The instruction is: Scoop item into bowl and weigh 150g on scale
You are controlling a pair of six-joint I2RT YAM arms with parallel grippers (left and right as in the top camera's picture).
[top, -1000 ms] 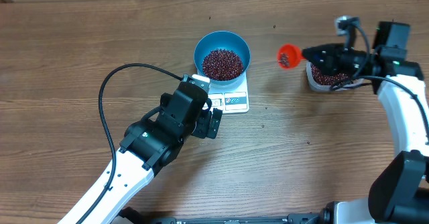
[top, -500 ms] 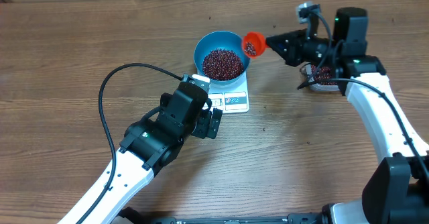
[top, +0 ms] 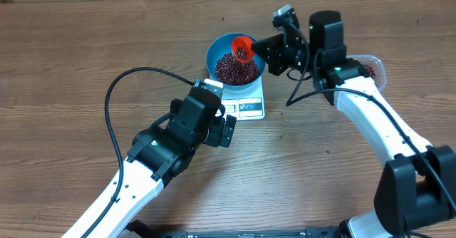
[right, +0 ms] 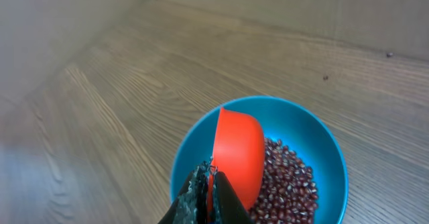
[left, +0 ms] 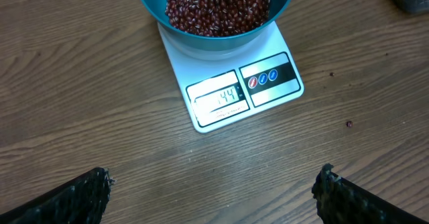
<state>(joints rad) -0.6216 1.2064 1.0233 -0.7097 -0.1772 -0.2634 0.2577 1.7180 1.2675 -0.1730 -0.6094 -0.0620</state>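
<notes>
My right gripper should tip the orange scoop (top: 243,47) back up and add the beans in small pours, because the scale display (left: 225,96) shows just under 150g.
The blue bowl (top: 214,50) stands on the white scale (top: 249,107) and holds a heap of dark red-brown beans (top: 231,70). My right gripper (top: 261,48) is shut on the handle of an orange scoop (top: 243,49), which is tipped on its side over the bowl. In the right wrist view the scoop (right: 238,153) hangs above the beans (right: 289,184), the gripper (right: 211,178) clamped on its handle. My left gripper (top: 226,130) stands open just in front of the scale. Its view shows the bowl (left: 151,6), the scale (left: 268,96) reading 144, and bare wood at the gripper (left: 211,184).
A clear plastic tub (top: 373,68) with more beans sits at the right, partly hidden behind my right arm. A black cable (top: 114,88) loops across the table left of the left arm. A few stray beans (left: 348,123) lie on the wood by the scale.
My right gripper has carried the orange scoop leftward from beside the tub to above the bowl and tipped it. The left arm has not moved.
</notes>
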